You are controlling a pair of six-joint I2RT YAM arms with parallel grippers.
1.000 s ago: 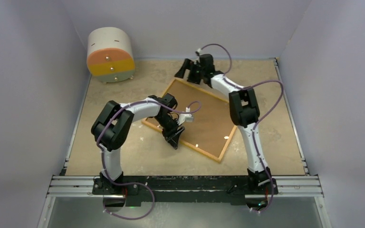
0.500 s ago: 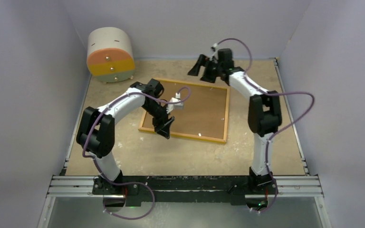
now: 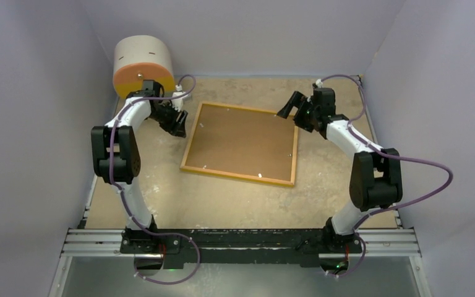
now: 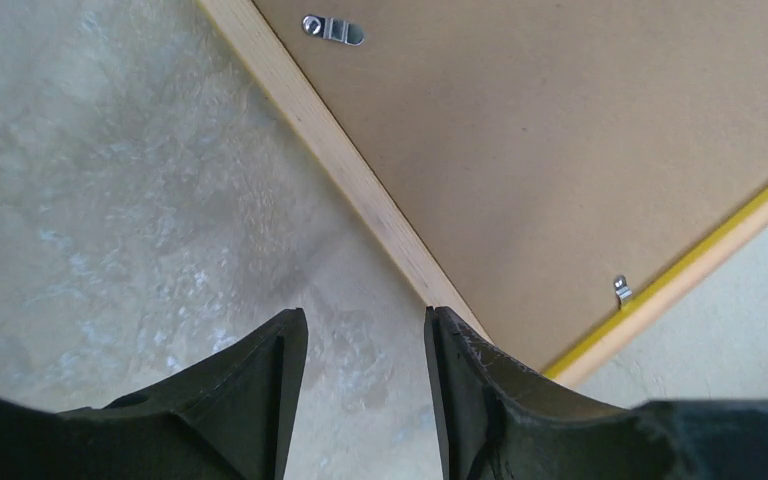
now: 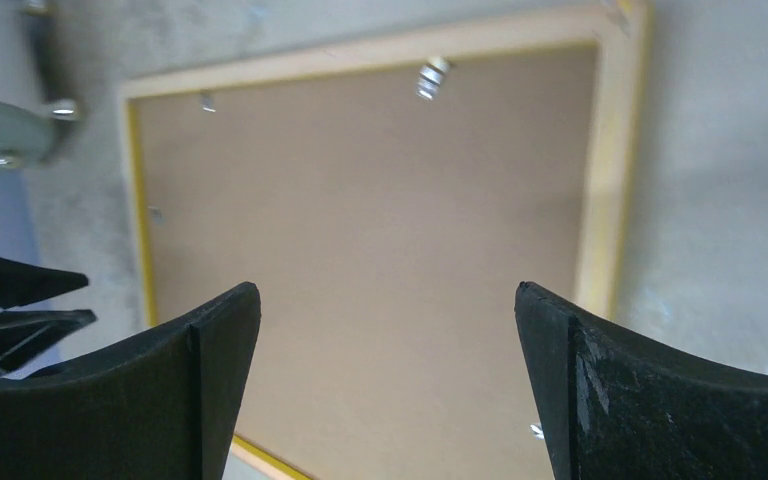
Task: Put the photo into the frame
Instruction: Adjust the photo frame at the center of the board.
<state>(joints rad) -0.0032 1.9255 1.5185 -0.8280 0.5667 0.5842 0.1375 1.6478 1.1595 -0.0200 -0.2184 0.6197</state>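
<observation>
A metal clip points inward over the backing board, so next my left gripper braces the frame's rim while my right gripper turns the clip to the frame's rim.
The frame lies face down in the middle of the table, wood-coloured rim up with a yellow edge, and a brown backing board fills it. The photo is hidden. My left gripper hovers just off the frame's far left corner. In the left wrist view the left gripper is open, with only bare table in the gap and the frame rim beside its right finger. My right gripper hangs wide open above the far right corner. The right gripper looks down on the backing board.
A round cream drawer unit with orange and yellow fronts stands at the back left, close behind my left wrist. Small metal clips sit along the frame's inner rim. Walls close in the table on three sides.
The frame has swung from a skewed lie to nearly square and now rests still. My left arm pulled off the board toward the back left. My right arm drew back to the right.
</observation>
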